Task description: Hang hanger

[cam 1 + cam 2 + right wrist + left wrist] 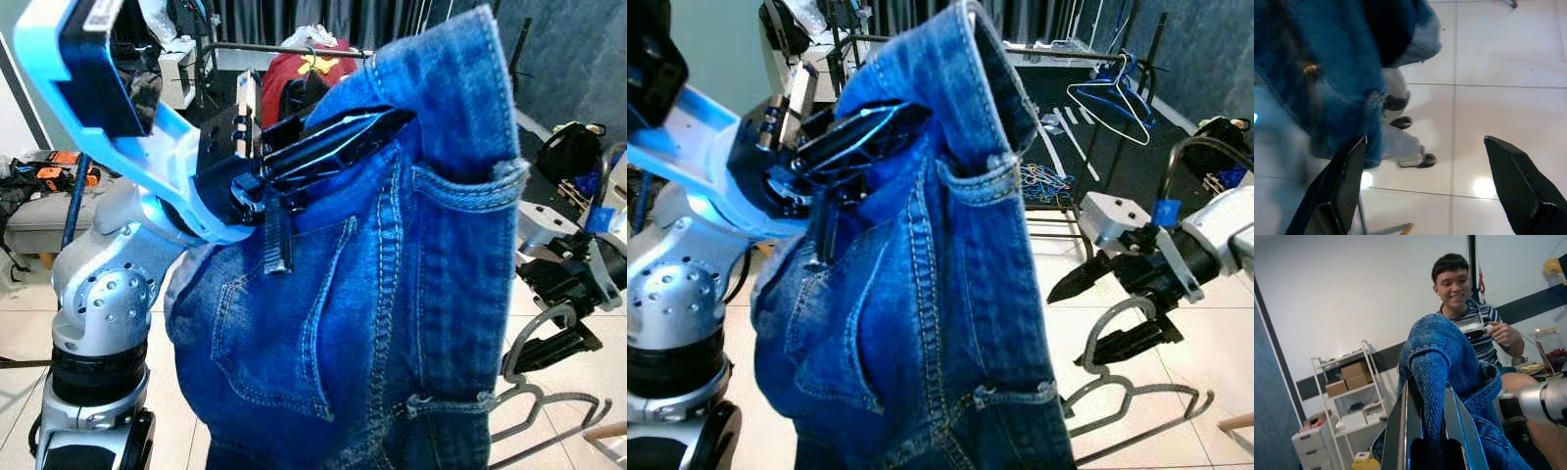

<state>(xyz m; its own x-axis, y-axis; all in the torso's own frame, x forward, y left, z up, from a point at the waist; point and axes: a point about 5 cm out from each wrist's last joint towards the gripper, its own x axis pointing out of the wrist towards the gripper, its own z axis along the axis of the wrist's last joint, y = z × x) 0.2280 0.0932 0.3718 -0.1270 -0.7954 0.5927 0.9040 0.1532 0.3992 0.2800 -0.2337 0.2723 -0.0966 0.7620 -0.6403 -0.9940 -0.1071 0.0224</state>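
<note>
The grey wire hanger (556,398) goes out of view behind the jeans' edge (493,398), so I should expect one hidden arm of the hanger to be tucked inside the jeans' waist.
My left gripper (387,122) is raised high and shut on a fold of blue denim jeans (950,294). The jeans drape down over it and cover the middle of both eye views. In the left wrist view the denim (1449,352) bulges up between the two fingers. Low on the right, my right gripper (1068,328) is open with its fingers wide apart. A grey wire hanger (1136,397) dangles with its hook looped over the lower finger. In the right wrist view nothing lies between the fingers of this gripper (1425,142).
A clothes rack bar (284,47) stands behind the jeans with a red garment (304,73) on it. A blue hanger (1112,98) hangs further right. A black bag (568,147) lies on the floor. A person (1474,333) sits nearby, beside white shelves (1352,396).
</note>
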